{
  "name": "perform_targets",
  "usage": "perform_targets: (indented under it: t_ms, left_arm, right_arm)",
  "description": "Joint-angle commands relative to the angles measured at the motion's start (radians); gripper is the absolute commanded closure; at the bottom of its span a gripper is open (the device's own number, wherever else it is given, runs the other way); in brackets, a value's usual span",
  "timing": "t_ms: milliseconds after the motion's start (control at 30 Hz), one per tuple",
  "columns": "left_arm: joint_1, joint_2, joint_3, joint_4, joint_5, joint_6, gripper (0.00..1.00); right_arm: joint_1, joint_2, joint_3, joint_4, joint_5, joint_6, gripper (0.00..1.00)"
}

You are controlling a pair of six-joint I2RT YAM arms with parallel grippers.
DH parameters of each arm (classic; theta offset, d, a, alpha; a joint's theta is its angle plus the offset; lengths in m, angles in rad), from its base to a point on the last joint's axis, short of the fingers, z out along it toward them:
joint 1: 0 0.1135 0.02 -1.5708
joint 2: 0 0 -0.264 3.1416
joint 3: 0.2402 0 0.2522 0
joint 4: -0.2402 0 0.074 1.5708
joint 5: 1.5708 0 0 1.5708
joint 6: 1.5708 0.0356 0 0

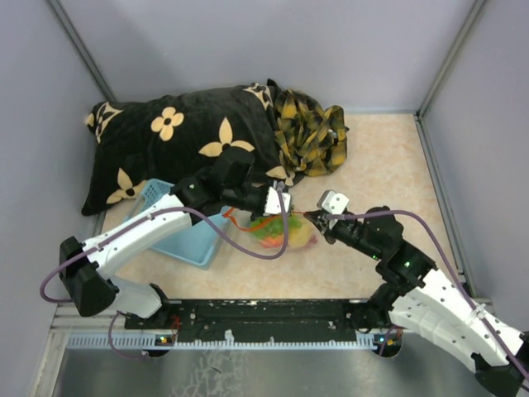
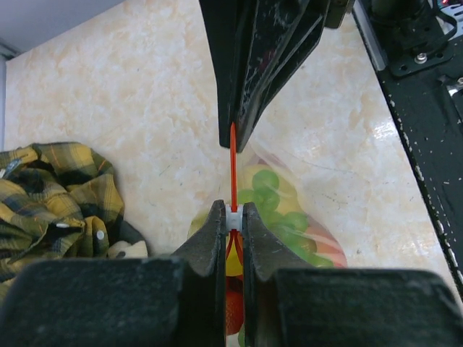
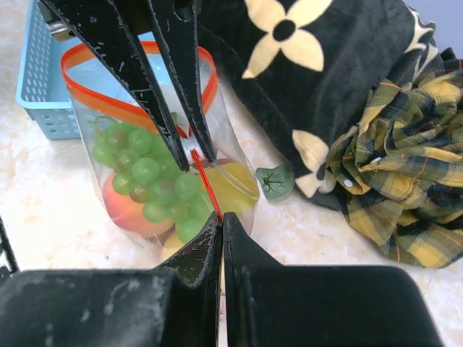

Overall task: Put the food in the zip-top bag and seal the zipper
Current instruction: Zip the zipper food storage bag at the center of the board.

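Observation:
The zipper is shut toward my right gripper but open on the basket's side [image 1: 240,222]. My left gripper should pull the slider toward the basket [image 1: 192,245].
The clear zip-top bag [image 1: 277,233] lies mid-table with the food in it: green grapes [image 3: 145,170], an orange-red fruit [image 3: 121,210] and a yellow piece [image 3: 233,185]. My left gripper [image 1: 281,202] is shut on the white slider [image 2: 233,217] of the red-orange zipper [image 2: 233,163]. My right gripper [image 1: 315,217] is shut on the zipper's end [image 3: 215,208], facing the left one. Between them the strip is a straight closed line. Behind the left fingers [image 3: 173,94] the mouth still gapes as a loop [image 3: 130,112]. One green leaf [image 3: 275,181] lies on the table outside the bag.
The light-blue basket [image 1: 186,240] stands just left of the bag, also in the right wrist view [image 3: 40,79]. A black flowered pillow [image 1: 165,141] and a yellow plaid cloth [image 1: 310,132] lie behind. Grey walls close the back and sides.

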Motion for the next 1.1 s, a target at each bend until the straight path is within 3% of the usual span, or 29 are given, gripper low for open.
perform_targets:
  t_ms: [0, 233, 367, 533, 633, 900, 1067]
  left_arm:
    - [0.031, -0.049, -0.013, -0.084, -0.099, 0.014, 0.96]
    - [0.082, -0.110, -0.051, -0.113, -0.165, 0.015, 0.98]
    - [0.090, -0.121, -0.041, -0.117, -0.113, 0.020, 0.99]
    - [0.089, -0.113, -0.015, -0.088, 0.018, 0.017, 1.00]
    - [0.088, -0.099, 0.004, -0.083, 0.058, 0.013, 1.00]
    - [0.083, -0.089, 0.020, -0.083, 0.090, 0.015, 1.00]
    - [0.082, -0.090, 0.016, -0.084, 0.095, 0.014, 1.00]
  right_arm:
    - [-0.011, -0.040, 0.066, -0.009, 0.105, -0.010, 1.00]
    - [-0.013, -0.041, 0.073, -0.027, 0.120, -0.004, 1.00]
    - [-0.013, -0.017, 0.086, -0.021, 0.017, -0.010, 1.00]
    - [-0.013, 0.068, 0.140, -0.007, -0.129, -0.046, 0.65]
    - [-0.013, 0.136, 0.192, -0.011, -0.188, -0.088, 0.57]
    - [-0.013, 0.300, 0.263, -0.009, -0.311, -0.153, 0.54]
    - [-0.013, 0.358, 0.271, 0.033, -0.295, -0.167, 0.61]
